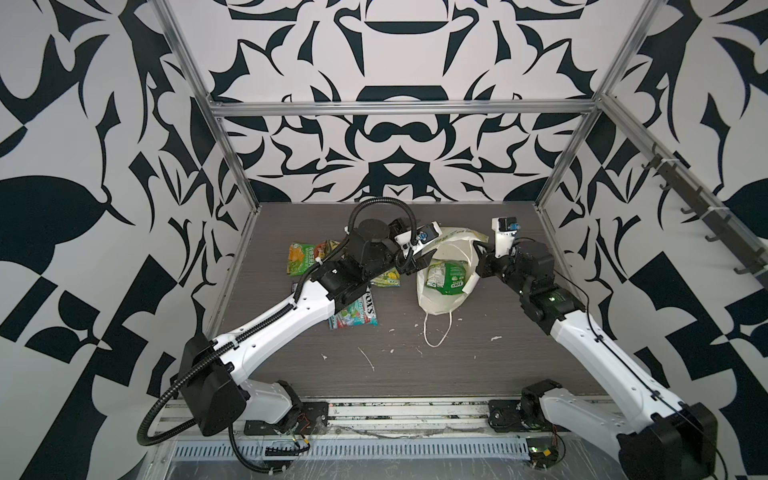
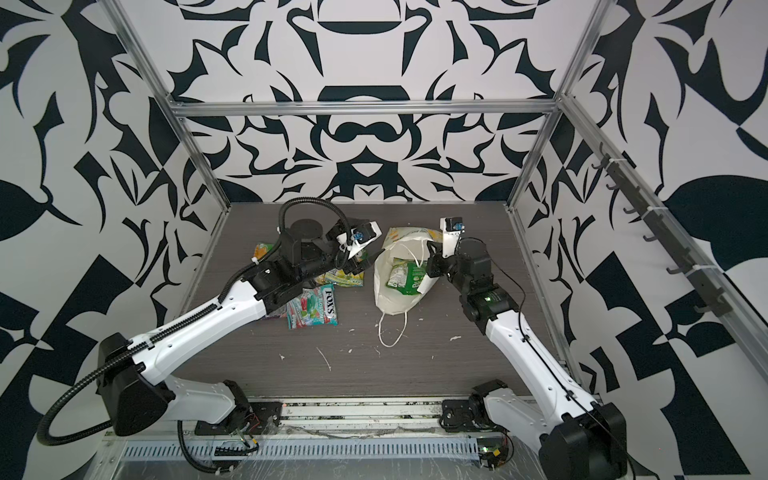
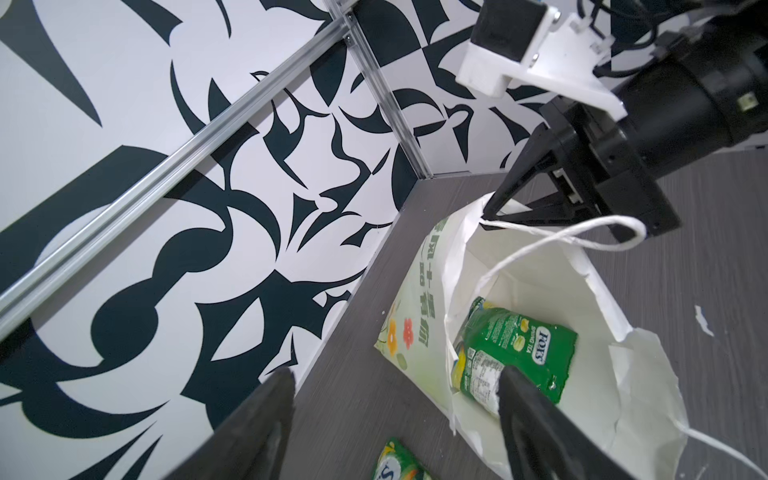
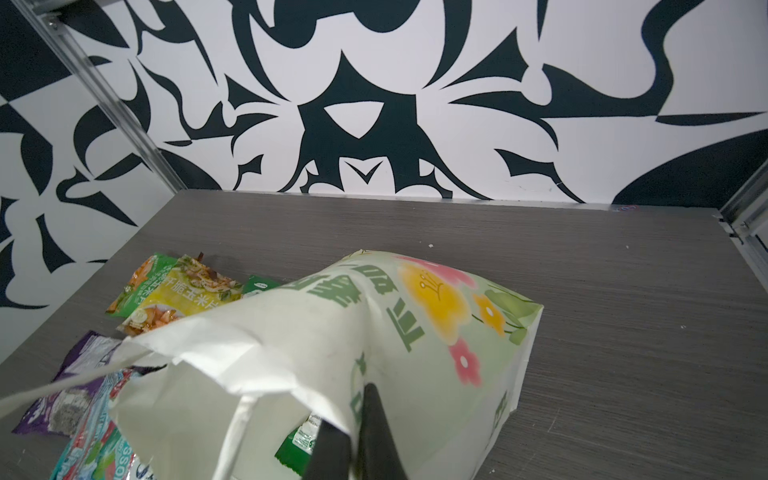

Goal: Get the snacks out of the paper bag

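Note:
The green FOX'S snack packet is lying loose with clear white paper around it. The packet will slide out freely and hang when I pull.
The white paper bag lies on the dark table with its mouth gaping upward. One green FOX'S snack packet rests inside it. My right gripper is shut on the bag's rim at its right side. My left gripper stands open at the left edge of the mouth, holding nothing. Other snacks lie left of the bag: a teal-red FOX'S packet, a yellow-green one, green-yellow ones and a purple one.
The bag's loose cord handle trails toward the table's front. White flecks dot the tabletop. Metal frame posts and patterned walls close in the back and sides. The arms' base rail runs along the front.

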{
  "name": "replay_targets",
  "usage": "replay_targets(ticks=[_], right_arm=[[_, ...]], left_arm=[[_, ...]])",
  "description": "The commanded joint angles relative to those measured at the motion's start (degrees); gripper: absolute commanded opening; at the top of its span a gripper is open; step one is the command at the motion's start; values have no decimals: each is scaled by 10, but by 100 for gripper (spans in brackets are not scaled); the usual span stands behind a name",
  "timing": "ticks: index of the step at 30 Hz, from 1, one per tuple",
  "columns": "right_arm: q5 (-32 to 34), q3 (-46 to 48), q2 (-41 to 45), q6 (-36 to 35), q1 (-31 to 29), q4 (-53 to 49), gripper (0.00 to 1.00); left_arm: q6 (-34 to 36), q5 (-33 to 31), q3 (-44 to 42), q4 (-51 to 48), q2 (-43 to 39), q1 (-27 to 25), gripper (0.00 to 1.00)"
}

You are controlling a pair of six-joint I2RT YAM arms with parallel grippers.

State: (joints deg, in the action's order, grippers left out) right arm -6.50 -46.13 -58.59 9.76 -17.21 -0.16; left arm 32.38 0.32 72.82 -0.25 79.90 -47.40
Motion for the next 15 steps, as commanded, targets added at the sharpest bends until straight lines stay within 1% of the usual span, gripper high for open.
replay_targets(ticks=[1, 4, 6, 9, 14, 15], right_arm=[[-44, -29, 3, -47, 3, 14, 0], [-58, -31, 3, -60, 5, 13, 0], [-61, -29, 4, -65, 7, 15, 0], [-76, -23, 6, -72, 13, 21, 0], [-93, -19, 4, -77, 28, 30, 0], [-94, -18, 1, -77, 31, 32, 0]], left_arm=[[43, 3, 28, -83, 42, 5, 82], [53, 9, 64, -115, 79, 6, 83], [66, 11, 74, -117, 104, 6, 83], [82, -1, 96, -119, 142, 8, 81], [95, 14, 130, -128, 184, 8, 68], [97, 17, 133, -129, 189, 8, 64]])
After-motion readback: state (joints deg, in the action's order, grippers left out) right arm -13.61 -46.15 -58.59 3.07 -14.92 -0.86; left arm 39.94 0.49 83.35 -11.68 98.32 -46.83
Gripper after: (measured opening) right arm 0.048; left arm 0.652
